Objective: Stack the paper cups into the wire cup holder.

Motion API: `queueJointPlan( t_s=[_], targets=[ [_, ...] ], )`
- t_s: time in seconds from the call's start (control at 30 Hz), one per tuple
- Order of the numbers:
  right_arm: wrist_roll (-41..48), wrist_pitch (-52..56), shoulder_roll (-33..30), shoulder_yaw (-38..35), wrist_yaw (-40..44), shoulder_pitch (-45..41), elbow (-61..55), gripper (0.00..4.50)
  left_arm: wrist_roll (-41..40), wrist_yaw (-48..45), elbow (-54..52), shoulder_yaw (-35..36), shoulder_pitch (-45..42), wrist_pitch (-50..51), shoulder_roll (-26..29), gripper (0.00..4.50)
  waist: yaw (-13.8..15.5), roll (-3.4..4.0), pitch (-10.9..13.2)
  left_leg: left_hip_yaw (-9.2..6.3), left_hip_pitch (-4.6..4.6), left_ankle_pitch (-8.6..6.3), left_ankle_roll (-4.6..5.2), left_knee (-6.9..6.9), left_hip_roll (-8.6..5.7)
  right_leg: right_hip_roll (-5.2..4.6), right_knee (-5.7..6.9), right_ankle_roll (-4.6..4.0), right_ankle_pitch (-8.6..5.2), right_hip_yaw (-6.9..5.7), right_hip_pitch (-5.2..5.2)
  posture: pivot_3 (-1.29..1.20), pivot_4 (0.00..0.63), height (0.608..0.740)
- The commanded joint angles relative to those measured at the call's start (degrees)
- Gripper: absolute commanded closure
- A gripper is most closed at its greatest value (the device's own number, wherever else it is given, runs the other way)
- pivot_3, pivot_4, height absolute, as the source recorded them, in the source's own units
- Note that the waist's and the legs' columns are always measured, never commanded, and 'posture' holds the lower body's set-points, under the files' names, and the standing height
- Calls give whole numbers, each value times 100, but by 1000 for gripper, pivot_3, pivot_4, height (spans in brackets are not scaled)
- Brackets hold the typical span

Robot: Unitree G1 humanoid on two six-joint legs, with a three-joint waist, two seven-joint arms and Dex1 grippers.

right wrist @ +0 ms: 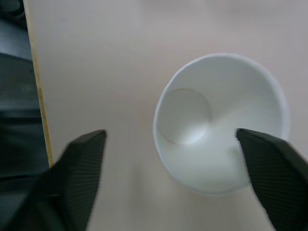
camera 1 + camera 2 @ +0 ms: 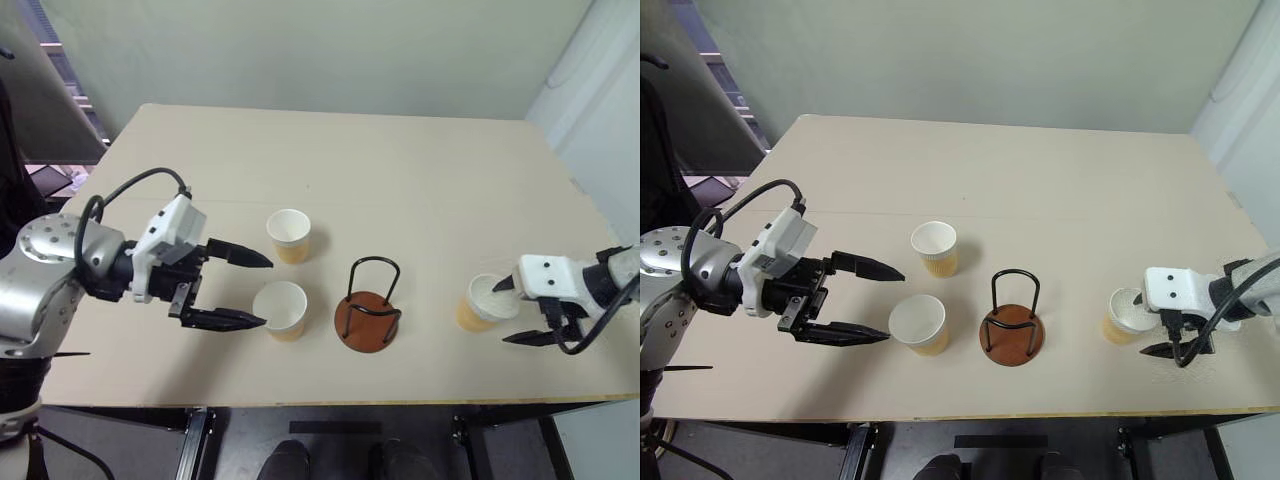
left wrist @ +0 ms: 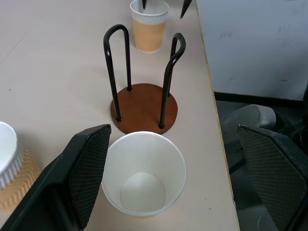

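The wire loops leave a cup-wide gap (image 2: 371, 297). I expect the first cup (image 2: 487, 303), once lowered, to slide down to the disc, its rim near the loops' tops.
Three paper cups stand upright on the table. One (image 2: 289, 236) is farther back, one (image 2: 281, 310) stands near the front, and the third (image 2: 485, 303) is at the right. The wire cup holder (image 2: 367, 318), a reddish-brown disc with black wire loops, stands empty between the front cup and the right one. My left gripper (image 2: 266, 292) is open, its fingertips just left of the front cup (image 3: 144, 179), which sits beside one finger (image 3: 89, 166). My right gripper (image 2: 501, 314) is open above the right cup (image 1: 219, 122), with one finger (image 1: 272, 168) over its rim.
The pale table (image 2: 400, 170) has its front edge close to the front cup, the holder and the right cup. Its right edge runs just beyond my right gripper. Bare tabletop stretches behind the cups.
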Motion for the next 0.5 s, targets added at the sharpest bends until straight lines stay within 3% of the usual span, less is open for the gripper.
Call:
queueJointPlan(
  t_s=[0.03,0.3,0.5],
  targets=[
    [-130,-120,73,73,18,-201,20,1704,-85,46,-147,262,25,18,111,0,-2,0,0,1,0,0,0,0,0,1,0,0,0,-1,0,0,150,740],
    [-145,-229,83,111,264,-455,133,4465,-115,104,-160,322,84,22,134,0,0,0,0,0,-1,0,0,2,0,0,0,0,0,-1,0,0,150,740],
    [626,-38,43,-266,824,-1026,-16,4465,-86,106,-126,332,93,-7,133,0,0,1,1,9,-3,0,0,3,-1,1,0,0,0,-1,0,0,150,740]
  ],
)
